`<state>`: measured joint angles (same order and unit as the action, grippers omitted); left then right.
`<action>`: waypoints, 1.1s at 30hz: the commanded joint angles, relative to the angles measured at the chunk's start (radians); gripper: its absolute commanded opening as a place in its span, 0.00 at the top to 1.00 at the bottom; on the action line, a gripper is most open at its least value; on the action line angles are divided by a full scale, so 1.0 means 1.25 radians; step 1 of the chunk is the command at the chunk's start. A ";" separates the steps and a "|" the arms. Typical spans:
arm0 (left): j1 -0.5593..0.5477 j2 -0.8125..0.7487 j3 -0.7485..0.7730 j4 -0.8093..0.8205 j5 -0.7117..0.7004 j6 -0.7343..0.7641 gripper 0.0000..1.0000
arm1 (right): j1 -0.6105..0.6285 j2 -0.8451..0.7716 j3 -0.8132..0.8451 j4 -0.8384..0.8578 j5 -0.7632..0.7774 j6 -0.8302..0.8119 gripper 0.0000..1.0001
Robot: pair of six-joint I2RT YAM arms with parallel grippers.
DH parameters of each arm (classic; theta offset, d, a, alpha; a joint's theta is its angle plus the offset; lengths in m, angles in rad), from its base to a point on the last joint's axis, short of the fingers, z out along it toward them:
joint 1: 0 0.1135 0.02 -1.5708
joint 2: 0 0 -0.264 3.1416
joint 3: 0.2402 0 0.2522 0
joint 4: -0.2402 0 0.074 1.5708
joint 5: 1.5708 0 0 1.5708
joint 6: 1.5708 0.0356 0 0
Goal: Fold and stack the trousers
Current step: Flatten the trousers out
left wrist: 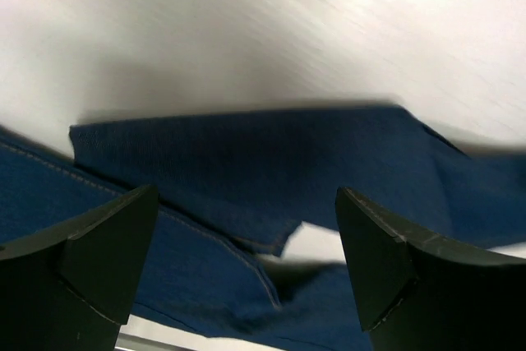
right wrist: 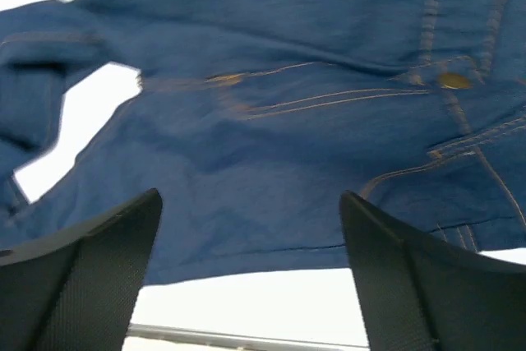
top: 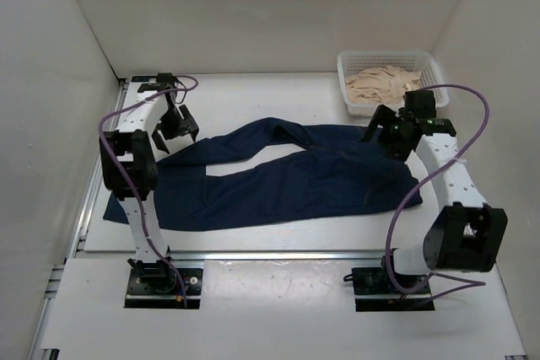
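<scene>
Next, I press the waist [top: 367, 174] still with my right gripper while my left gripper pulls the far leg straight, because the far leg bends [top: 275, 128] toward the near leg.
The dark navy trousers [top: 278, 179] lie spread flat across the table, waist to the right, legs running left. My left gripper [top: 175, 131] hovers open above the far leg end; in the left wrist view the leg cuffs [left wrist: 246, 178] lie between its fingers [left wrist: 107, 244], untouched. My right gripper [top: 388, 131] hovers open over the waist; the right wrist view shows the waistband with a brass button [right wrist: 452, 80] and orange stitching, its fingers [right wrist: 394, 269] wide apart and empty.
A white mesh basket [top: 427, 65] holding beige cloth [top: 384, 83] stands at the back right, just behind the right gripper. White walls enclose the table on three sides. A metal rail [top: 278, 253] runs along the near edge.
</scene>
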<state>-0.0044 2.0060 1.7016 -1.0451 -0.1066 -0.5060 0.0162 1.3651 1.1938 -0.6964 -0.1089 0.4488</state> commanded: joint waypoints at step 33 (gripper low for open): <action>0.042 -0.258 0.089 -0.022 0.008 -0.005 0.90 | -0.026 0.195 -0.173 0.227 -0.024 0.090 1.00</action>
<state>0.0483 1.9697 2.0006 -1.1034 -0.0895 -0.5095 -0.0238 1.7111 1.0447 -0.4095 -0.1440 0.5625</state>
